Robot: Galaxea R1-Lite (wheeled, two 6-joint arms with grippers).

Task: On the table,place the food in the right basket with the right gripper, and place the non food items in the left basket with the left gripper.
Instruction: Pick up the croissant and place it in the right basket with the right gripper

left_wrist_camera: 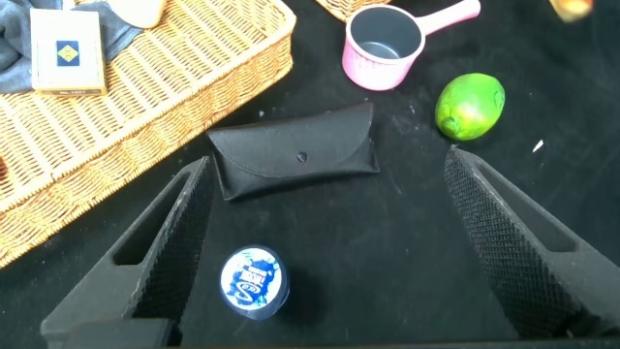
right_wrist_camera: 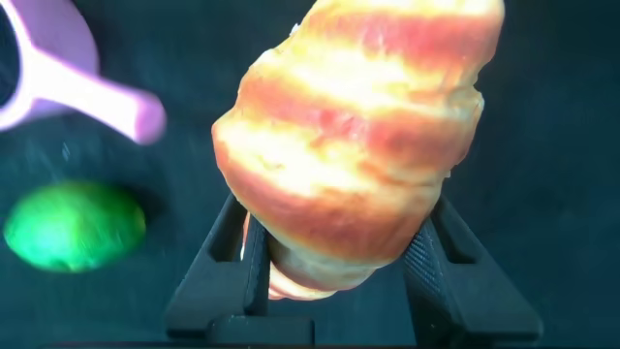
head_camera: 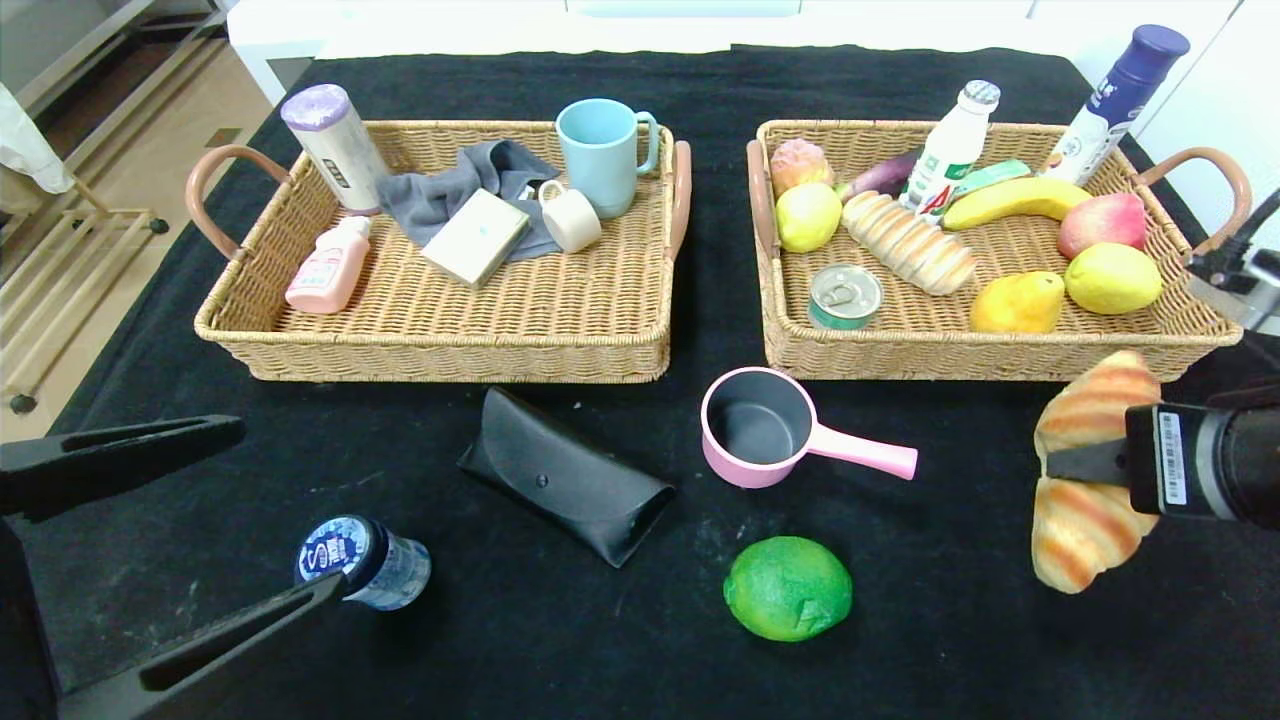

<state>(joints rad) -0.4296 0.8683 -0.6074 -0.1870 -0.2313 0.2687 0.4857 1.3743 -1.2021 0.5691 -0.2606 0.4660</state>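
Observation:
I carry on moving the croissant with my right gripper to the open wicker (head_camera: 921, 307) between the can and yellow pear until it hangs inside the basket's rim (head_camera: 921, 337), then let go.
My right gripper (head_camera: 1075, 462) is shut on a striped croissant (head_camera: 1095, 398) and holds it by its middle, off the table, in front of the right basket's (head_camera: 960, 352) near right corner. In the right wrist view the croissant (right_wrist_camera: 358, 145) fills the space between the fingers (right_wrist_camera: 242, 262). My left gripper (head_camera: 290, 505) is open at the near left, its jaws wide on either side of a small blue-capped bottle (head_camera: 362, 562) that stands upright on the cloth (left_wrist_camera: 254, 281). A black glasses case (head_camera: 565, 488), a pink pot (head_camera: 760, 425) and a green lime (head_camera: 788, 588) lie on the table.
The left basket (head_camera: 440, 352) holds cups, a grey cloth, a box and bottles. The right basket holds fruit, bread, a can and a milk bottle. A tall blue-capped bottle (head_camera: 1118, 100) stands at its far right corner. The table's edge runs down the left.

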